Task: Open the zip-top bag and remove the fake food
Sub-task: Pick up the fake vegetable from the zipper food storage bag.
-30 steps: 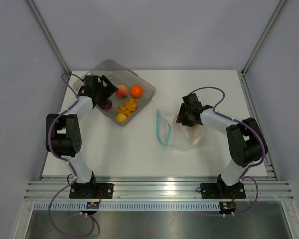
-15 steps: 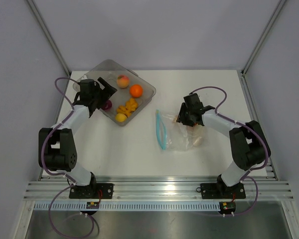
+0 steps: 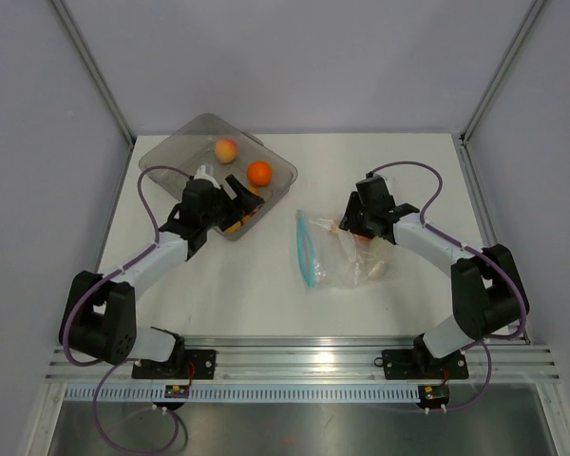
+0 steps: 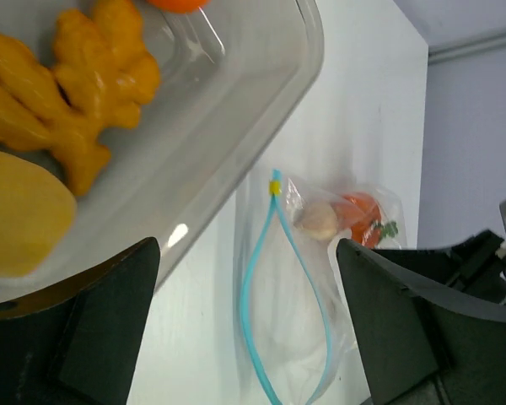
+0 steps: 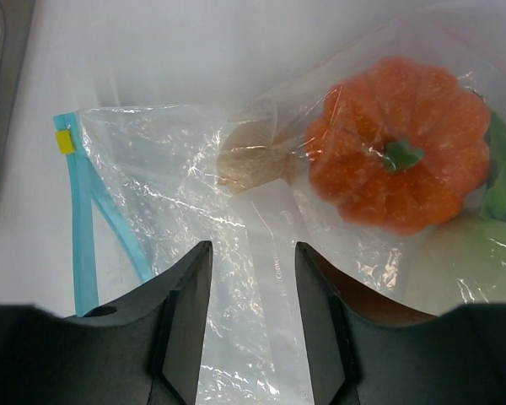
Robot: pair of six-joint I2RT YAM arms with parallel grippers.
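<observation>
The beige fake food piece [image 5: 253,157] is far back from the bag's zip opening. I should use my right gripper to push it through the plastic toward my left gripper at the teal zip [image 3: 306,251].
The clear zip-top bag [image 3: 334,264] lies on the white table right of centre, with its teal zip strip [image 3: 305,249] parted into a loop. Inside it, the right wrist view shows an orange pumpkin toy [image 5: 396,143] and a beige piece [image 5: 251,160]. My right gripper [image 3: 352,226] is open over the bag's far right part, with plastic [image 5: 261,278] between its jaws. My left gripper [image 3: 242,198] is open and empty over the near corner of the grey tray [image 3: 171,142], facing the bag [image 4: 308,287]. The tray holds a peach [image 3: 226,149], an orange ball [image 3: 258,173] and yellow-orange bits [image 4: 76,101].
The tray's rim [image 4: 261,110] lies just left of the bag's zip. Another pale piece [image 3: 378,269] sits in the bag's near right corner. Grey enclosure walls stand on three sides, and a metal rail [image 3: 294,356] runs along the near edge.
My left arm swung from the tray's far left to its near right corner, toward the bag. The peach moved to the tray's back. My right gripper shifted slightly right over the bag.
</observation>
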